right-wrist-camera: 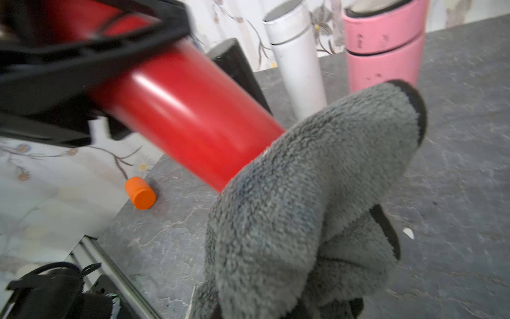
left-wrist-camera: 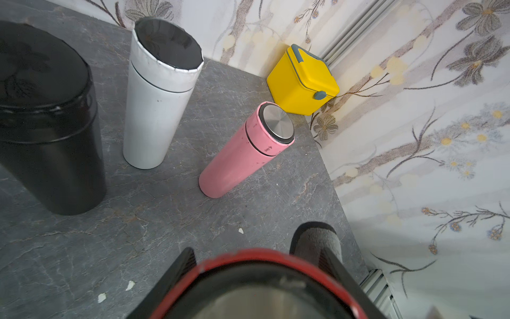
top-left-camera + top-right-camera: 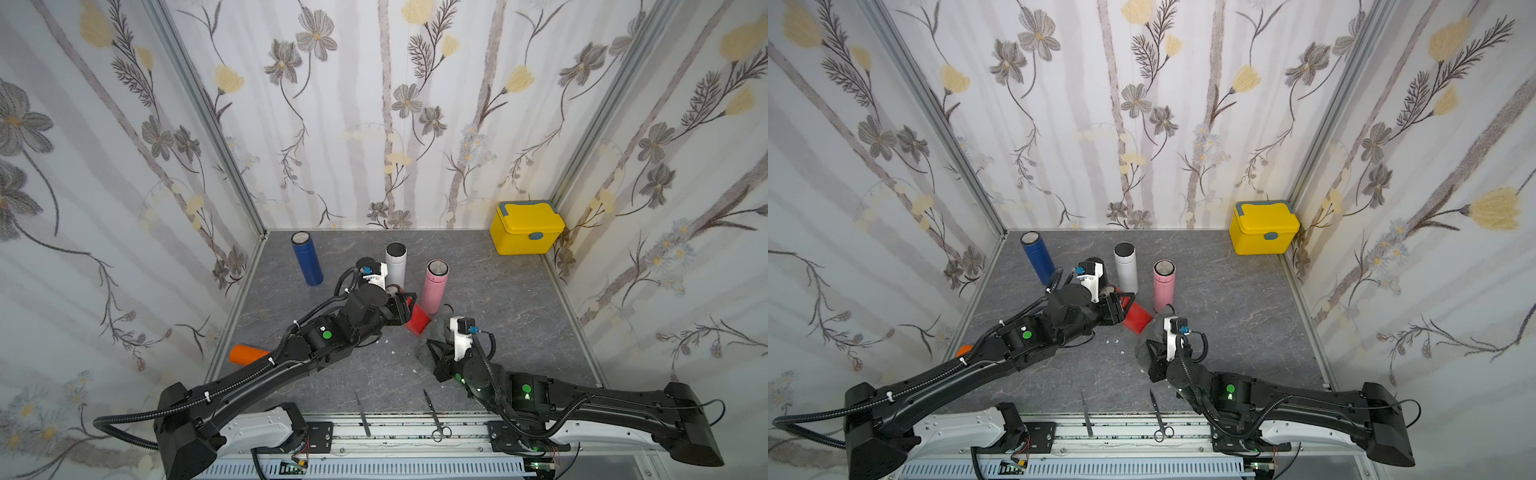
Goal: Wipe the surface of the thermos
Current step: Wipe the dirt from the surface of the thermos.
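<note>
The cloth is at the lower end of the red thermos, and any further it will run off the thermos's base. My right gripper should next move the cloth clear of the thermos, to the right, before bringing it back to the thermos.
A red thermos hangs tilted above the grey tabletop, its base pointing down toward the right arm. My left gripper is shut on its upper part; in the left wrist view the black fingers flank its red rim. My right gripper is shut on a fluffy grey cloth, which hides its fingers. In the right wrist view the cloth lies against the lower end of the red thermos.
Blue, white and pink thermoses stand behind the red one, with a black one by the left wrist. An orange thermos lies at the left edge. A yellow box sits back right. Scissors lie at the front.
</note>
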`<state>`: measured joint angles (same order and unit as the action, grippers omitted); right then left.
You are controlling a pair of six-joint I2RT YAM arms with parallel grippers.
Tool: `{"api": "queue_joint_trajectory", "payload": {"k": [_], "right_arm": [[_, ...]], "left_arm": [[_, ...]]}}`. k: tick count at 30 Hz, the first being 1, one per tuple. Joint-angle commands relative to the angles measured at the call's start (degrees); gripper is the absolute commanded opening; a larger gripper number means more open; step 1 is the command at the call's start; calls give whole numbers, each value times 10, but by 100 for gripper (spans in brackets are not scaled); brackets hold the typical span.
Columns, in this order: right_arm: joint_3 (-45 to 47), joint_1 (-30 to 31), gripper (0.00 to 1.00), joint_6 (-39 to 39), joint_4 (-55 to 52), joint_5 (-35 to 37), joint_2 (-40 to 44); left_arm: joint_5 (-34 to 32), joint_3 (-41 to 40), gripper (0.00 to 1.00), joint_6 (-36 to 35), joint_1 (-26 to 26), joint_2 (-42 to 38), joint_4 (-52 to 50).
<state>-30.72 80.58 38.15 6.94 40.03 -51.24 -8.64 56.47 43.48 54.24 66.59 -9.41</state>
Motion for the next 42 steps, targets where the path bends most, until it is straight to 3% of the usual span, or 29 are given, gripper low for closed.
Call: {"api": "queue_joint_trajectory", "payload": {"k": [1, 5, 9, 15, 18, 24, 26, 29, 34, 37, 42], "right_arm": [[-33, 39, 0, -124, 130, 117, -48], [-51, 51, 0, -162, 190, 256, -122], [-42, 45, 0, -92, 159, 353, -158], [-35, 40, 0, 185, -147, 359, -135], [-8, 46, 0, 228, -216, 321, -78], [55, 36, 0, 58, -136, 122, 145], [60, 10, 0, 45, -139, 57, 218], [53, -81, 0, 45, -148, -63, 275], [9, -275, 0, 24, -106, -337, 196], [-3, -350, 0, 28, -25, -451, 131], [-43, -390, 0, 59, 104, -592, 16]], "left_arm": [[29, 9, 0, 45, 9, 12, 74], [24, 25, 0, 51, 30, 17, 71], [35, 21, 0, 58, 36, 9, 71], [26, 12, 0, 47, 36, -21, 53], [13, 12, 0, 16, 35, -31, 38], [-19, 8, 0, -118, 35, -48, 4], [-14, 4, 0, -172, 35, -54, 0], [-3, -4, 0, -250, 35, -59, 1], [89, -54, 0, -367, 37, -83, 52], [119, -85, 0, -418, 39, -97, 70], [101, -104, 0, -428, 39, -111, 80]]}}
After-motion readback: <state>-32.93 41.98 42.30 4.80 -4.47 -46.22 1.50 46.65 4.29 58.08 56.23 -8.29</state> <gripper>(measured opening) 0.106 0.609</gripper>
